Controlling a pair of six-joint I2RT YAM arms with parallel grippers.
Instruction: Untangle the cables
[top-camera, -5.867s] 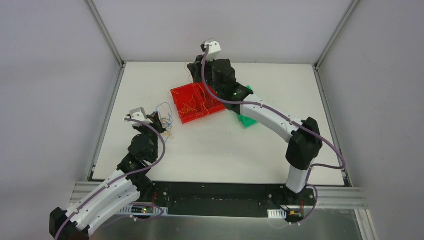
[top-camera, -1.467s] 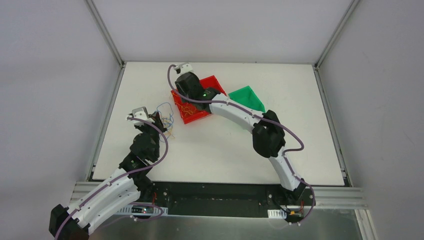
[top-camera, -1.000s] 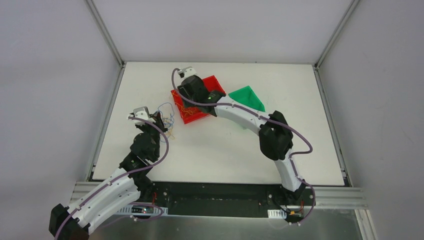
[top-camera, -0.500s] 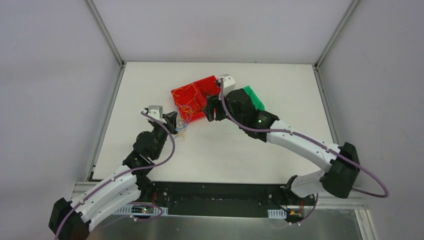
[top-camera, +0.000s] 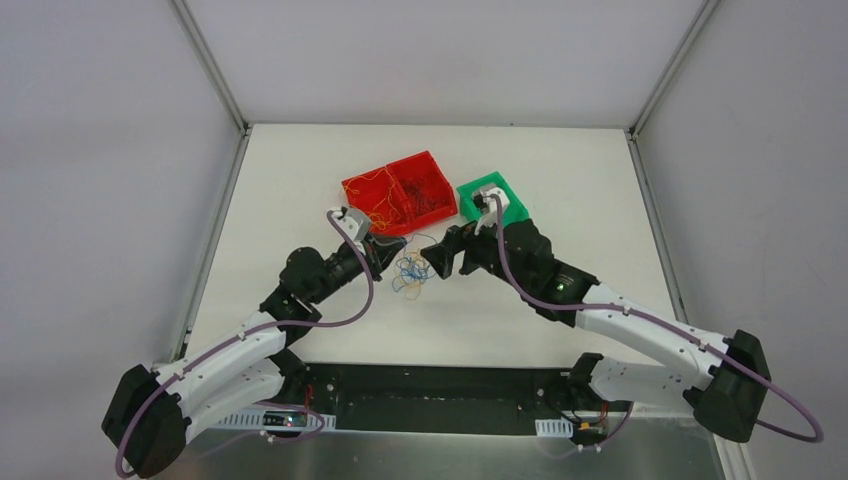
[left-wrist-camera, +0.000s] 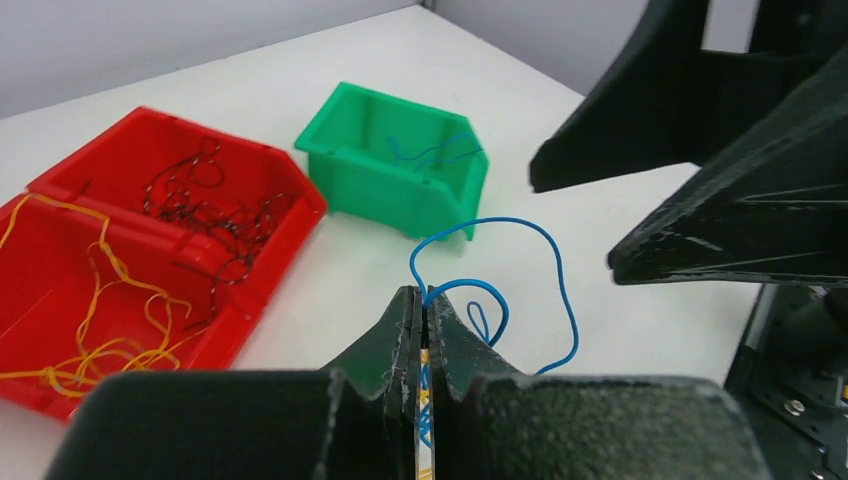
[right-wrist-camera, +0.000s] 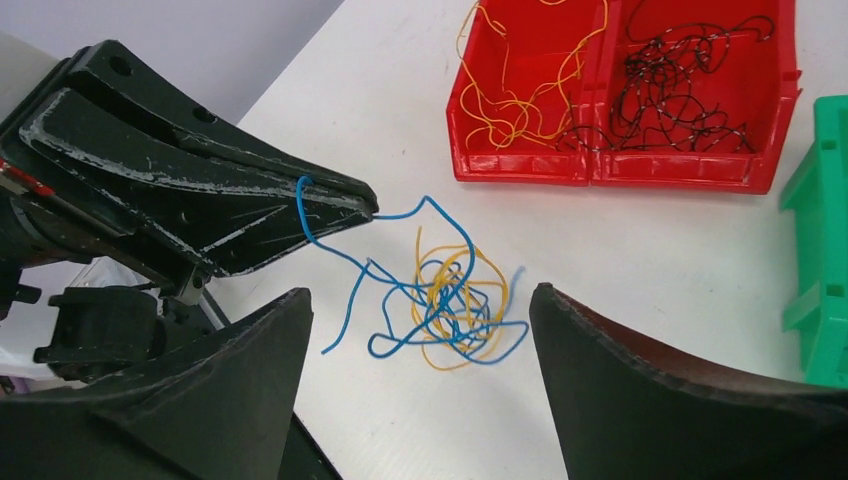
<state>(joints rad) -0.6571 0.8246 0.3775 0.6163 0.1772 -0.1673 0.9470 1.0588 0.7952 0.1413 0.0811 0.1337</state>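
Observation:
My right gripper should take the blue loop (left-wrist-camera: 500, 219) and my left gripper should pull the yellow cable, because my left gripper is holding the blue cable wound with yellow (right-wrist-camera: 460, 308).
The cables (top-camera: 410, 272) are a small loopy clump of blue and yellow wires (right-wrist-camera: 455, 305) hanging from my left gripper above the white table, in front of the red bins. My left gripper (top-camera: 385, 255) is shut on one blue cable (left-wrist-camera: 500, 260), which loops out past its tips (left-wrist-camera: 421, 295) and runs down into the clump. My right gripper (top-camera: 435, 258) faces it from the right. It is open, with its fingers (right-wrist-camera: 420, 290) spread wide on either side of the clump and nothing held. The two grippers' tips are close together.
Two joined red bins (top-camera: 352, 190) stand behind the clump. The left one holds yellow wires and the right one dark wires (right-wrist-camera: 690, 90). A green bin (left-wrist-camera: 380, 185) to their right holds a blue wire. My right wrist partly covers it in the top view.
The right arm has swung from over the red bins down to the clump and its jaws have opened wider. The left gripper, still shut, has carried the cables rightward towards the middle.

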